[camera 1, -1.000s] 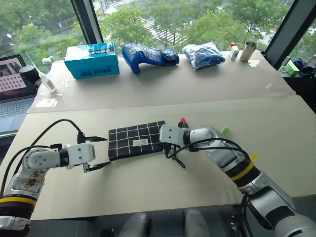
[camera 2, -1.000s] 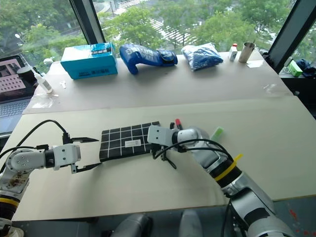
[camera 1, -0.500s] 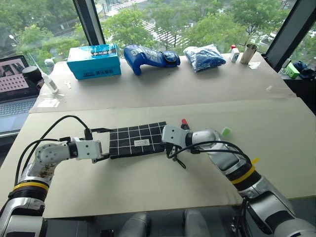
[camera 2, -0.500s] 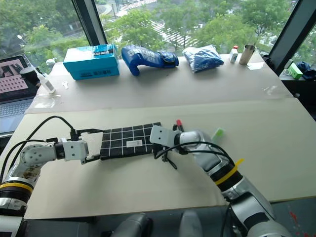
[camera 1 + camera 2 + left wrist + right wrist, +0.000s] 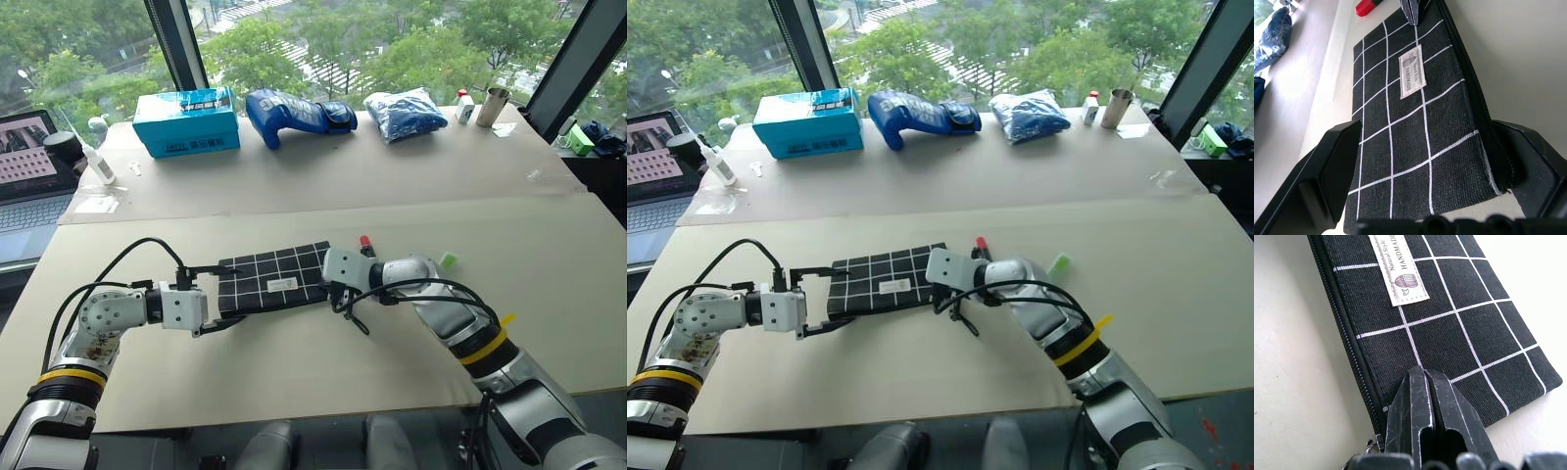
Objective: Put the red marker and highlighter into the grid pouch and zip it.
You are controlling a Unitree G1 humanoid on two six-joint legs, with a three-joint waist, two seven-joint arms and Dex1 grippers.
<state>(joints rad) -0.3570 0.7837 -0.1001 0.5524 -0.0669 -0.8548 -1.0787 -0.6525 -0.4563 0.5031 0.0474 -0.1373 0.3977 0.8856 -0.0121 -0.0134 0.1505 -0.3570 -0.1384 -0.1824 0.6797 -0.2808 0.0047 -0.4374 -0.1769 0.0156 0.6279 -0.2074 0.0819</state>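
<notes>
My right gripper is pushing on the grid pouch's cloth next to the closed zip. Next, I move back and grab the zip pull at the pouch's corner.
The grid pouch lies flat near the middle of the table, white label up, its zip closed along the near edge. My left gripper is open, one finger on each side of the pouch's left end. Shut, my right gripper rests its tips on the pouch's right end, close to the zip pull. The red marker shows its red end just behind my right gripper, the rest hidden. Further right, the lime-green highlighter lies on the table.
Along the back of the table stand a teal box, a blue boxing glove, a blue bag and a metal cup. A laptop and a white bottle sit at far left.
My left gripper has moved right from beside the pouch until its fingers flank the pouch's left end. The right gripper and the pouch have stayed put.
</notes>
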